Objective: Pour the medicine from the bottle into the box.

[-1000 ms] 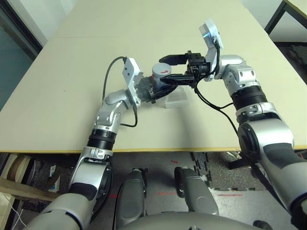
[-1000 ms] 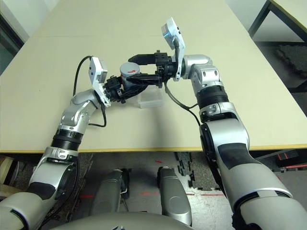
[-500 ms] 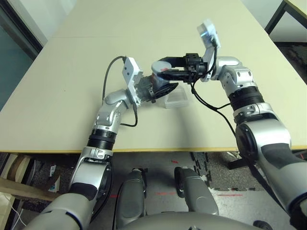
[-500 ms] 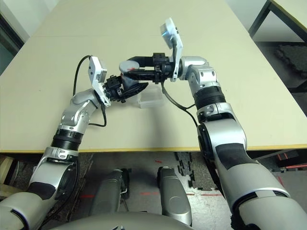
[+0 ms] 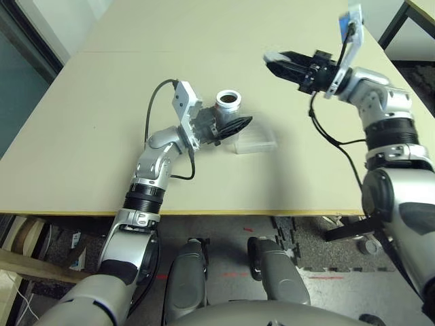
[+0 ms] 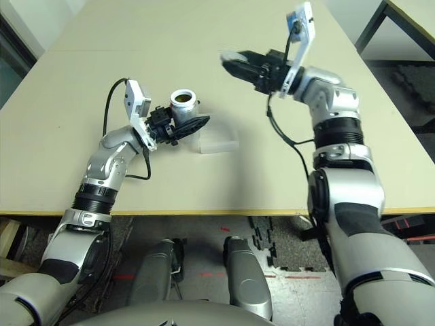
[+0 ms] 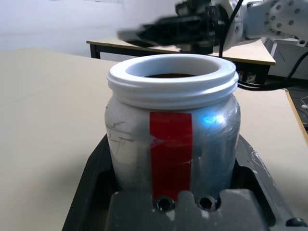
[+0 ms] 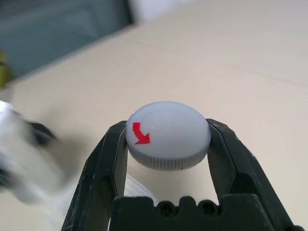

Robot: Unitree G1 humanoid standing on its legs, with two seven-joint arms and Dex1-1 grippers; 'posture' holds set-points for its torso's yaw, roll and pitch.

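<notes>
The grey cap is clear of the bottle's open rim [image 5: 228,98], so my right gripper should move further to the right and let go of the cap from above the empty table [image 5: 303,120] past the box.
My left gripper [image 5: 231,125] is shut on the silvery-grey bottle [image 5: 228,107], which stands upright and uncapped with its white rim [image 7: 172,74] open and a red strip on its label. The clear plastic box [image 5: 254,141] lies on the table just right of the bottle. My right gripper [image 5: 277,62] is raised above the table to the right of the bottle and is shut on the grey round cap [image 8: 168,134], which bears a red arrow.
The beige table [image 5: 81,136] stretches wide around the bottle and box. A dark-framed second table [image 5: 408,13] stands at the far right. A black cable [image 5: 158,102] loops from my left wrist.
My right gripper has taken the cap off the bottle and swung to the right and toward the back with it. The bottle now stands open in my left gripper.
</notes>
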